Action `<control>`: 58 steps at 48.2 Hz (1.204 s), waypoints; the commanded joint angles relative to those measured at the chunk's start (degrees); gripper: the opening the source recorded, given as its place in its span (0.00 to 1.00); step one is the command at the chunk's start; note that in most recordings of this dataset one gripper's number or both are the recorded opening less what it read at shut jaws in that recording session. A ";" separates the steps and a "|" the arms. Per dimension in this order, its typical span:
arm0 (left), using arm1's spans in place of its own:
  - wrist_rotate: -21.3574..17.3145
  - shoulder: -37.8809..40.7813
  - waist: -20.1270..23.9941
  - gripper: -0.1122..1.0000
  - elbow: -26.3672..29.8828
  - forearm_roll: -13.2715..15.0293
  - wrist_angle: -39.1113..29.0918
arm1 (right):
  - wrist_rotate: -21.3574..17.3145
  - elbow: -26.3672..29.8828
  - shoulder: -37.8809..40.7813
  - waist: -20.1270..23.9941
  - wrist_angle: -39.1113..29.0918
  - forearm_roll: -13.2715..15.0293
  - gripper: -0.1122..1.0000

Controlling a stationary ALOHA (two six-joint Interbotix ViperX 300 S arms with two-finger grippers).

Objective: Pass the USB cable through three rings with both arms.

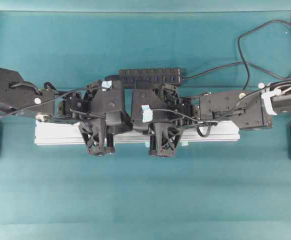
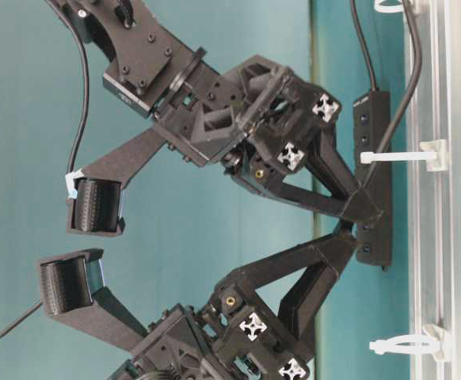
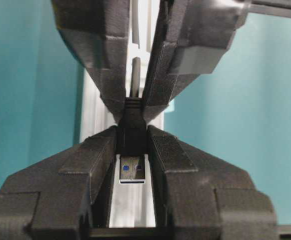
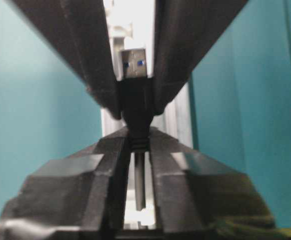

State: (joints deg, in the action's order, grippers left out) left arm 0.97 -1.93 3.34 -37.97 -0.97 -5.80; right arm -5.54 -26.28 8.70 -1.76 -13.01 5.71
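Observation:
My left gripper should open and back out of the way while my right gripper feeds the plug through, because it covers the plug body [image 3: 132,134] that has to go into the next ring [image 2: 409,345].
The USB cable's black plug [image 3: 132,137] sits between my two grippers, which meet tip to tip above the rail. My left gripper [image 3: 132,132] is shut on the plug body, and the silver tip [image 3: 132,170] points back between its fingers. My right gripper [image 4: 138,134] is shut on the ribbed collar just behind the plug, with the thin cord [image 4: 140,180] running back between its fingers. In the table-level view two white rings [image 2: 397,157] [image 2: 375,346] stand on the rail, and a third [image 2: 389,6] is cut by the top edge. The cord [image 2: 409,71] crosses the middle ring.
A long silver aluminium rail [image 1: 210,134] lies across the table under both arms. The black multi-port hub strip [image 1: 150,76] lies just behind it, with its cord looping at the back right [image 1: 245,50]. Black frame posts stand at both side edges.

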 commanded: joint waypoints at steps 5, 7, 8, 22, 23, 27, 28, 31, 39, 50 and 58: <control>-0.09 -0.97 -0.09 0.31 1.05 -0.18 0.53 | 0.00 1.14 -0.70 0.26 1.76 0.09 0.05; -0.09 -1.05 -0.09 0.31 1.05 -0.18 0.53 | 0.00 1.14 -0.70 0.26 1.49 0.09 0.05; -0.09 -1.05 0.00 0.31 1.05 -0.18 0.53 | 0.00 1.05 -0.70 0.26 1.41 0.09 0.05; 0.00 -1.85 0.00 0.31 0.88 -0.09 0.62 | -0.09 1.05 -0.70 0.26 0.00 0.09 0.05; 0.00 -1.93 0.09 0.31 0.79 -0.18 0.62 | -0.09 1.14 -0.70 0.26 -0.18 0.09 0.05; 0.00 -2.55 0.09 0.34 0.44 -0.18 0.44 | 0.09 1.41 -0.53 0.26 -1.32 0.18 0.05; 0.00 -2.81 0.09 0.39 0.26 -0.18 0.35 | 0.09 1.49 -0.35 0.26 -1.76 0.18 0.05; 0.09 -3.43 0.00 0.55 -0.26 -0.18 0.26 | 0.35 2.11 -0.18 0.26 -3.25 0.18 0.05; 0.09 -8.00 -0.44 0.80 -2.02 -0.18 -0.79 | 0.88 4.22 0.88 0.26 -6.33 0.18 0.05; 1.14 -18.54 -0.88 0.71 -7.21 -0.18 -6.15 | 2.37 8.53 3.25 0.26 -11.25 0.18 0.05; 2.46 -26.37 -0.53 0.71 -11.87 -0.18 -9.49 | 2.46 12.22 5.63 0.53 -17.75 0.18 0.05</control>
State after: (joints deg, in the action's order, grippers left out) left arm 2.99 -24.52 2.64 -48.87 -1.05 -14.50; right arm -3.69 -16.35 13.97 -1.58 -28.83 5.71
